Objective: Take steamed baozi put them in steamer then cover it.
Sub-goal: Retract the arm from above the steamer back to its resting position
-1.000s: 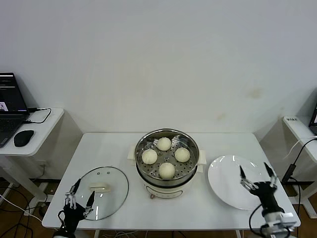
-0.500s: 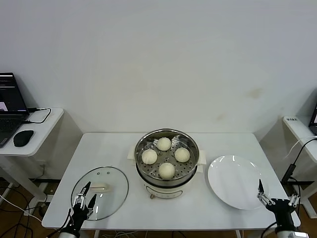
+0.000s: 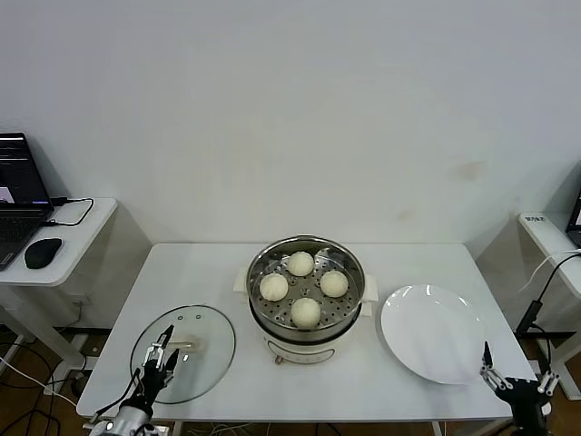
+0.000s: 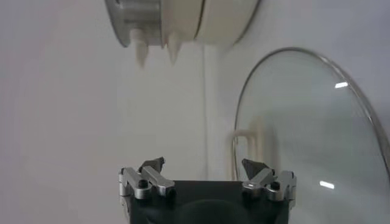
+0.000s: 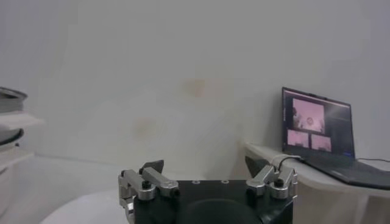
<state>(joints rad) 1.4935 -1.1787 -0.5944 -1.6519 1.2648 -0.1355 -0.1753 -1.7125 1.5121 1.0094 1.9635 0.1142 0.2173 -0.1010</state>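
The glass cover [image 3: 207,352] will sit flush over the baozi [image 3: 305,313] when the robot lowers it onto the steamer, because they are below the steamer's rim.
Several cream-white baozi [image 3: 306,312] lie in the shiny steamer [image 3: 259,272] at the table's middle. The glass cover [image 3: 204,350] lies flat at the front left, its cream handle [image 3: 184,344] pointing up. My left gripper [image 3: 162,354] hangs open over the cover's near side, just short of the handle. In the left wrist view the left gripper [image 4: 204,164] is empty, with the cover [image 4: 304,134] and its handle [image 4: 247,143] ahead and the steamer [image 4: 183,24] beyond. My right gripper [image 3: 517,365] is well above the front right corner, open and empty, as the right wrist view also shows [image 5: 207,164].
An empty white plate [image 3: 431,331] sits right of the steamer. A side table at the left carries a laptop [image 3: 16,195] and a mouse [image 3: 43,252]. Another side table [image 3: 549,232] with a laptop [image 5: 317,125] stands at the right.
My left gripper has moved in over the cover toward its handle. My right gripper has drawn back off the plate and sunk toward the table's front right corner.
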